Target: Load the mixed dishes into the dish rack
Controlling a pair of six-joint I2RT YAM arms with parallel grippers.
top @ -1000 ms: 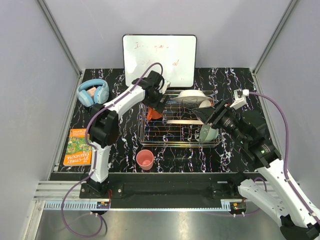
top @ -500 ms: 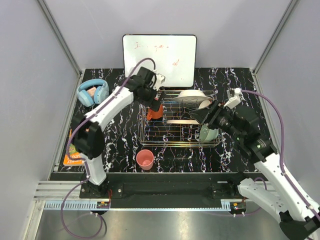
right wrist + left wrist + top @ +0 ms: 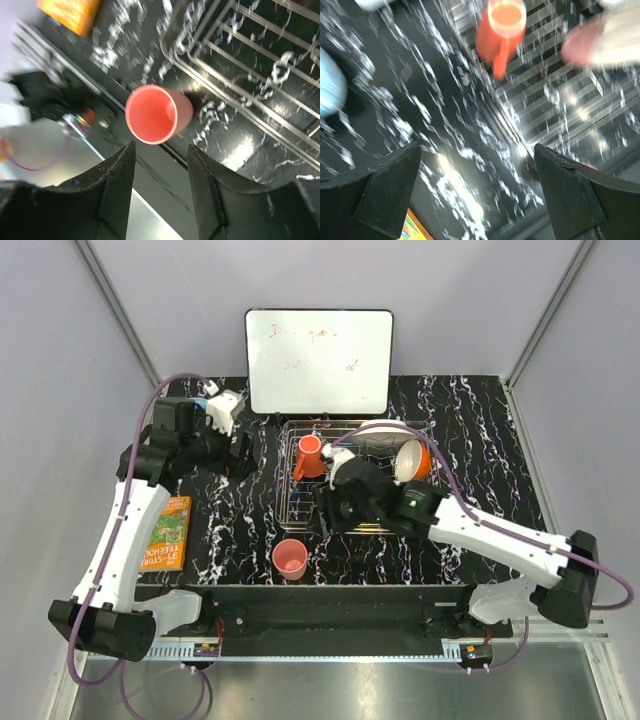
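Observation:
The pink cup is standing beside the rack with its opening up (image 3: 290,554). My right gripper should pick it up, tip it and pass its base (image 3: 292,574) to my left gripper.
The orange mug (image 3: 308,455) stands upside down in the left end of the dish rack (image 3: 287,502); it also shows, blurred, in the left wrist view (image 3: 502,25). A white plate (image 3: 380,429) and the orange bowl with white inside (image 3: 412,460) lean at the rack's back right. The small pink cup (image 3: 290,558) stands upright on the table in front of the rack. My right gripper (image 3: 160,167) hovers open above the cup (image 3: 152,114), which lies just beyond its fingertips. My left gripper (image 3: 477,185) is open and empty, over the table left of the rack.
The orange book (image 3: 165,532) lies at the left edge, under my left arm. The white board (image 3: 319,360) leans at the back. My right arm (image 3: 470,530) stretches across the rack's front. Light-blue headphones (image 3: 330,85) show at the left of the left wrist view.
My left arm has pulled back left from the rack, leaving the orange mug standing inside. My right arm has swung from the rack's right end across to above the pink cup, jaws narrowing a little.

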